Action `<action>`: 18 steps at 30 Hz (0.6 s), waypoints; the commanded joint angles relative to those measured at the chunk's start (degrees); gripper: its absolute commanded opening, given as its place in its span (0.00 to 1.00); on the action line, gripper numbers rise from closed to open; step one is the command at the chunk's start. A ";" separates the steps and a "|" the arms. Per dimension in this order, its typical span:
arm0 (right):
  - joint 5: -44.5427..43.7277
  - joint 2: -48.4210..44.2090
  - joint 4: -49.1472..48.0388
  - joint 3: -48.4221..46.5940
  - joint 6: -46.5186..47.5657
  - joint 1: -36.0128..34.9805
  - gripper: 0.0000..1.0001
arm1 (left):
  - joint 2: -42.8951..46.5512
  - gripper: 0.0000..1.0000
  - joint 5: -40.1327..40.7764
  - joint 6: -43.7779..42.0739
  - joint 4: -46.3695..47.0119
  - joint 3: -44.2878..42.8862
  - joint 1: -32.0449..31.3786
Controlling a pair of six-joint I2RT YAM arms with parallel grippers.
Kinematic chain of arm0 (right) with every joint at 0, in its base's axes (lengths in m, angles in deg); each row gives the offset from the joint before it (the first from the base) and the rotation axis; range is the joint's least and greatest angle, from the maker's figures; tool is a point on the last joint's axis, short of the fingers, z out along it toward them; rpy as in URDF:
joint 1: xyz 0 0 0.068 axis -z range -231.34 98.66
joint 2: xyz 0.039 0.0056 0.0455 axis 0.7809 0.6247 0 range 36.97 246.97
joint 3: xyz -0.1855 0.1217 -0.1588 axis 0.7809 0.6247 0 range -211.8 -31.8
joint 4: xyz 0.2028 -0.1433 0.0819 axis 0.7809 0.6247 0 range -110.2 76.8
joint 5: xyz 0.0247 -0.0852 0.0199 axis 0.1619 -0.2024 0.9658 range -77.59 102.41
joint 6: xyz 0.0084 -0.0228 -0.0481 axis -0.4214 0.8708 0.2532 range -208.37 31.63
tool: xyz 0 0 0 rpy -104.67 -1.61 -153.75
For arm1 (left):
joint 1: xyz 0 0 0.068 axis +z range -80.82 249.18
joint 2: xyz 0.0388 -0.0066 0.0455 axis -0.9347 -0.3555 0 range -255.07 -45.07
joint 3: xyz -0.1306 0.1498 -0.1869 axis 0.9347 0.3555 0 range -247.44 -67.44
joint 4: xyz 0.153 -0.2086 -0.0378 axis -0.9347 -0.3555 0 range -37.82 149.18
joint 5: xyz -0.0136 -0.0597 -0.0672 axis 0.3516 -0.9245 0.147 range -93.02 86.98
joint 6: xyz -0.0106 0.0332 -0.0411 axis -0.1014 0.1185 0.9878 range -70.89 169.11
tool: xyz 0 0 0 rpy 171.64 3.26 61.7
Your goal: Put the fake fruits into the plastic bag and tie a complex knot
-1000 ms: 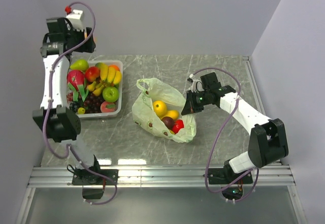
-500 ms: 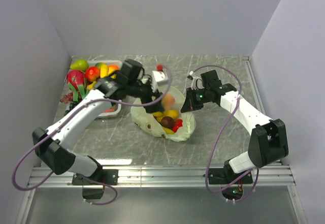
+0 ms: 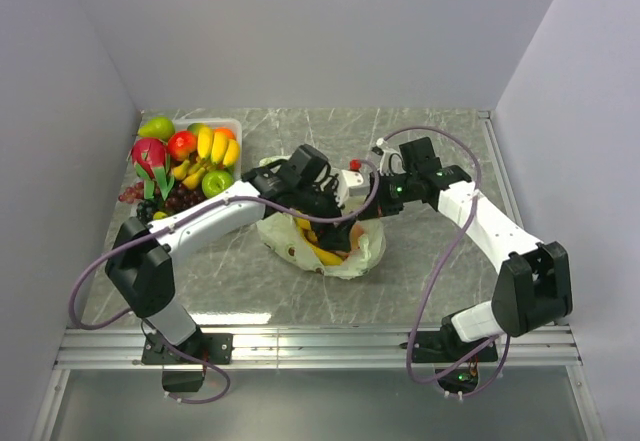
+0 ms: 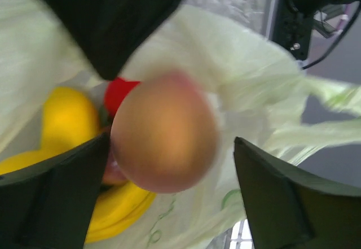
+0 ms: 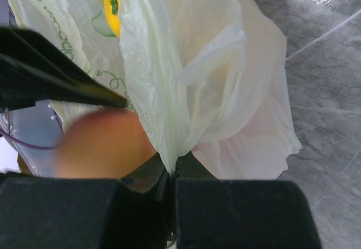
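Note:
The rim of the plastic bag (image 3: 368, 258) hangs in loose, thin folds (image 4: 265, 85), so I expect the plastic bag to pull out into a narrow piece of plastic when the robot's left gripper pulls.
The pale-green plastic bag (image 3: 352, 257) lies mid-table with its mouth open. My left gripper (image 3: 338, 219) is down in that mouth. In the left wrist view its jaws (image 4: 169, 142) are spread, and a blurred peach (image 4: 163, 133) sits between them with a gap to the right finger (image 4: 282, 198). Below it are yellow fruit (image 4: 62, 119) and a red fruit (image 4: 119, 91) inside the bag (image 4: 242, 62). My right gripper (image 3: 380, 201) is shut on the bag's right rim (image 5: 169, 119) and holds it up. The peach (image 5: 101, 142) shows beside that rim. No knot is in view.
The clear tray (image 3: 236, 125) at the back left holds more fruit: a pink dragonfruit (image 3: 150, 153), bananas (image 3: 206, 144), a green apple (image 3: 216, 181) and dark grapes (image 3: 172, 201). The left arm (image 3: 210, 219) spans from the tray side to the bag. Walls close in the table.
The left arm swung from above the tray across to the bag carrying the peach and dropped into the bag's mouth. Its jaws now stand apart. The right gripper kept its hold on the rim.

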 commanded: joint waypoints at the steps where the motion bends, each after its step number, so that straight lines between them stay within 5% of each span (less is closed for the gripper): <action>1: -0.74 -3.62 -0.67 -1.11 1.25 1.16 0.00 | 1.54 0.99 0.09 2.14 3.35 0.03 -2.73; 6: -0.39 -5.29 -1.63 0.55 1.25 1.60 0.00 | 8.12 0.99 2.29 1.54 1.26 1.18 -0.63; 14: 1.55 -3.80 -2.51 1.44 1.17 1.51 0.00 | 17.71 0.99 -11.49 -2.32 1.59 4.25 1.84; 18: 2.16 -2.57 -2.68 0.65 0.99 1.51 0.00 | 18.42 0.99 -12.13 -4.27 4.75 5.40 0.44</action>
